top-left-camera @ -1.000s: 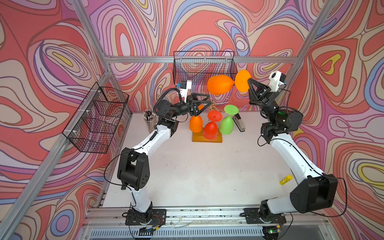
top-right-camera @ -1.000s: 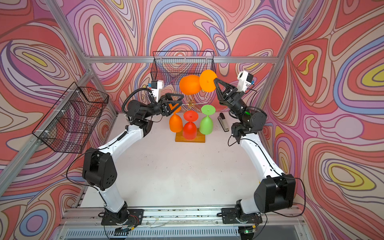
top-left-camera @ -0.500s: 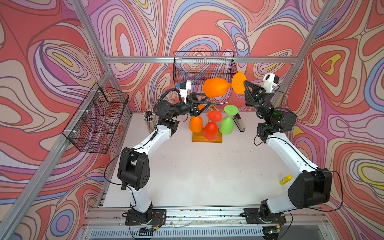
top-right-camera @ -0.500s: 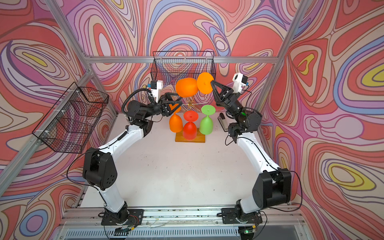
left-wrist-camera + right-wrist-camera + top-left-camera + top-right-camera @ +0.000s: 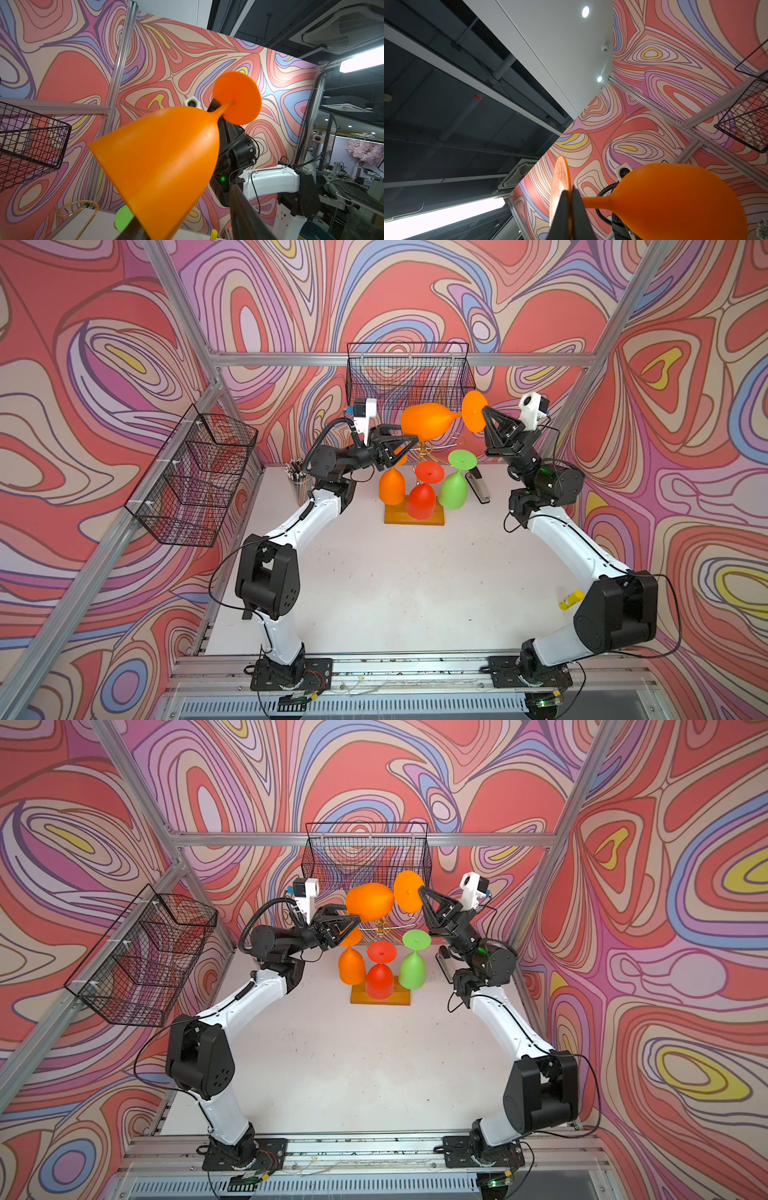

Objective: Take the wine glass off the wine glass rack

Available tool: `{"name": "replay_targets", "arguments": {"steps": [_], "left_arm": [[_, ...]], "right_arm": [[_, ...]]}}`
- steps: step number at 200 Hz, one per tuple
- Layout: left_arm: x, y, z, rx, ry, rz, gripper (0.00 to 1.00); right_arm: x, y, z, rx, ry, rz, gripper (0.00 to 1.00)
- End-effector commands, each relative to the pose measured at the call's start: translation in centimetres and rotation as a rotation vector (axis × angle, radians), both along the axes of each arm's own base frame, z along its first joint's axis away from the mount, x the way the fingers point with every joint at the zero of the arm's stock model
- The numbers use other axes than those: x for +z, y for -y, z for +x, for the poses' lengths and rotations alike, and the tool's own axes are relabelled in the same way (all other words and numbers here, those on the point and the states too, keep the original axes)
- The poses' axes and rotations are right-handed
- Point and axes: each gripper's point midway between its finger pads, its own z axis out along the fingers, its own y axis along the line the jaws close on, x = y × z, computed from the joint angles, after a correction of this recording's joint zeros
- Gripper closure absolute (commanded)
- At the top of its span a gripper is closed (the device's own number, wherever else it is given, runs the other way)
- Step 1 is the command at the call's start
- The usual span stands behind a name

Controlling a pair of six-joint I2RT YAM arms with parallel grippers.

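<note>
Next, my left gripper takes over the orange wine glass by the bowl's rim [image 5: 406, 420], because my right gripper is holding it by the foot disc [image 5: 473, 410] it must stand on.
An orange wine glass [image 5: 426, 422] [image 5: 369, 902] lies sideways in the air above the wine glass rack. My right gripper [image 5: 483, 412] [image 5: 420, 890] [image 5: 572, 190] is shut on its foot disc beside the stem. My left gripper [image 5: 409, 437] [image 5: 353, 919] [image 5: 185, 202] straddles the rim end of the bowl [image 5: 166, 162]: one finger touches it, and the other finger [image 5: 245, 207] stands clear of it with a gap. The gold wire rack [image 5: 428, 448] stands on its wooden base [image 5: 413, 517] [image 5: 380, 997] and holds an orange [image 5: 391, 489], a red [image 5: 420, 499] and a green [image 5: 454, 489] glass upside down.
A black wire basket [image 5: 409, 369] hangs on the back wall just behind the raised glass, and another [image 5: 195, 472] hangs on the left wall. A pen cup [image 5: 297, 479] stands left of the rack and a stapler [image 5: 478, 487] right of it. A yellow object [image 5: 571, 599] lies at the table's right edge.
My right gripper has carried the orange glass to the left, bringing the bowl between the left fingers. The left jaws have narrowed around the bowl.
</note>
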Motion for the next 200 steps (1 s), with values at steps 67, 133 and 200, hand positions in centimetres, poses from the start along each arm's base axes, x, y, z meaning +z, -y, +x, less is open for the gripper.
{"name": "replay_targets", "arguments": {"steps": [67, 133, 200], "left_arm": [[0.9, -1.7, -0.4, -0.012, 0.066, -0.046, 0.97], [0.7, -3.5, -0.1, 0.019, 0.064, -0.015, 1.0], [0.8, -4.6, 0.2, 0.175, 0.024, 0.208, 1.0]], "right_arm": [[-2.8, -1.1, 3.2, -0.01, -0.049, -0.043, 0.89], [-3.0, 0.4, 4.7, -0.229, -0.054, -0.203, 0.53], [-3.5, 5.7, 2.9, -0.794, -0.117, -0.567, 0.44]]}}
